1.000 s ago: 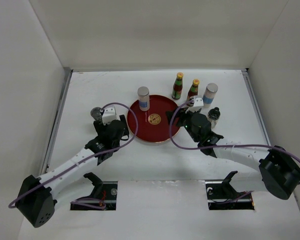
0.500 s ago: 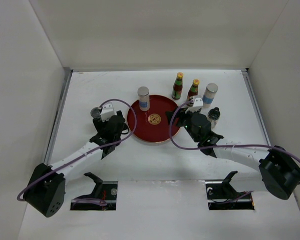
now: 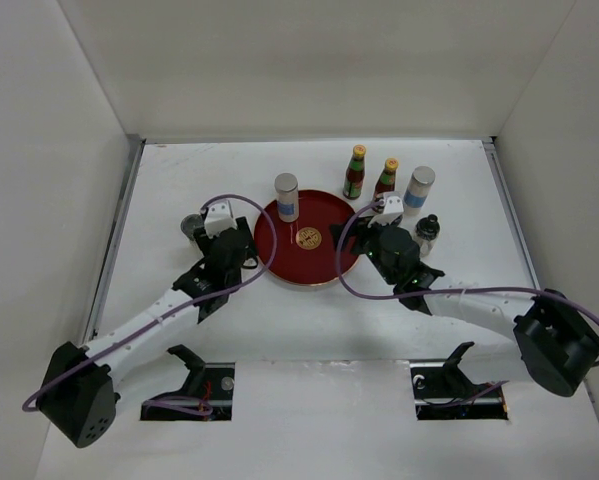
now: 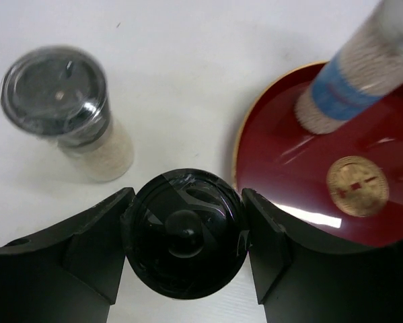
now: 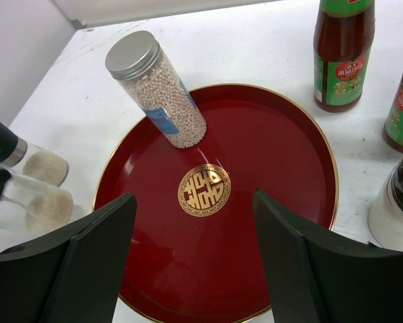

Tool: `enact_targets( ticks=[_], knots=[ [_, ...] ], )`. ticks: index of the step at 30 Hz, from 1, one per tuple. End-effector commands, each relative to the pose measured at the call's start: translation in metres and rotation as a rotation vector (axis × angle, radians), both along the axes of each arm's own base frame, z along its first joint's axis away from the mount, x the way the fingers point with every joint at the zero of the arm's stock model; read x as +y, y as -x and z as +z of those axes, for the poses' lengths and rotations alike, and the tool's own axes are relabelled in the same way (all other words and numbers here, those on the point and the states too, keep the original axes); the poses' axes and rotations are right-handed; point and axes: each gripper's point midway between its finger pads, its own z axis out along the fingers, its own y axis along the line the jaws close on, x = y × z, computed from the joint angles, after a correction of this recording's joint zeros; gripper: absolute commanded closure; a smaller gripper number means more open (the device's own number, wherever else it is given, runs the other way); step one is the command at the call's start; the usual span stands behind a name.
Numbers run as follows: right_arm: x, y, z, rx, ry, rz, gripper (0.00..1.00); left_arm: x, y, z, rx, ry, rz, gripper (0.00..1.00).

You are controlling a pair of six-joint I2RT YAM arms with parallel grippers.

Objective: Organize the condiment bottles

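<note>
The red plate has open room beside its silver-lidded shaker (image 3: pixel 282 243). My left gripper should keep bringing the upright black-capped shaker (image 3: pixel 248 257) there until its base stands flat.
My left gripper (image 4: pixel 185 235) is shut on a black-capped shaker (image 4: pixel 184 232), just left of the round red plate (image 4: pixel 282 195). In the top view this gripper (image 3: pixel 234 240) is at the plate's left rim. A dark-lidded shaker (image 4: pixel 63 108) stands on the table beside it and also shows in the top view (image 3: pixel 191 226). A silver-lidded shaker (image 3: pixel 286 195) stands on the plate's far side. My right gripper (image 5: pixel 194 256) is open and empty above the plate. Two red sauce bottles (image 3: pixel 355 172) (image 3: pixel 385 180) and a silver-lidded shaker (image 3: pixel 419 187) stand behind the plate.
A small black-capped shaker (image 3: pixel 427 232) stands just right of my right wrist and shows at the right wrist view's edge (image 5: pixel 393 208). White walls enclose the table on the left, back and right. The red plate (image 3: pixel 304 262) sits mid-table between both arms.
My left arm has shifted slightly right, toward the plate's left rim, with the shaker in its jaws. The right arm has barely moved.
</note>
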Motion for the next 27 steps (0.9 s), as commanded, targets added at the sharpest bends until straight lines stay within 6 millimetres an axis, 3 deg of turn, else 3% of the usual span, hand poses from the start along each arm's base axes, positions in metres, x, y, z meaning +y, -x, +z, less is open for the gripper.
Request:
enact_targets(
  ticks=[1,5,10,14,18,20,23,27],
  knots=[
    [0.01,-0.002,0.023,-0.055,-0.044,0.022,0.24,-0.023,-0.02,0.078,-0.182,0.095,-0.028,0.59],
    [0.01,-0.003,0.022,-0.053,-0.038,0.019,0.24,-0.056,-0.038,0.082,-0.185,0.114,-0.083,0.59],
    [0.009,-0.002,0.023,-0.056,-0.043,0.018,0.24,-0.096,-0.072,0.067,-0.152,0.065,-0.139,0.58],
    [0.006,-0.001,0.027,-0.066,-0.056,0.013,0.24,-0.115,-0.094,0.052,-0.117,0.017,-0.155,0.58],
    [0.006,0.0,0.028,-0.067,-0.053,0.014,0.24,-0.122,-0.103,0.034,-0.081,-0.014,-0.156,0.55],
    [0.006,0.001,0.029,-0.069,-0.061,0.017,0.23,-0.121,-0.104,0.025,-0.062,-0.022,-0.15,0.48],
    [0.005,0.001,0.031,-0.073,-0.056,0.013,0.23,-0.117,-0.104,0.017,-0.049,-0.029,-0.143,0.28],
    [0.004,0.002,0.031,-0.073,-0.062,0.013,0.21,-0.11,-0.096,0.04,-0.098,-0.003,-0.14,0.09]
  ],
)
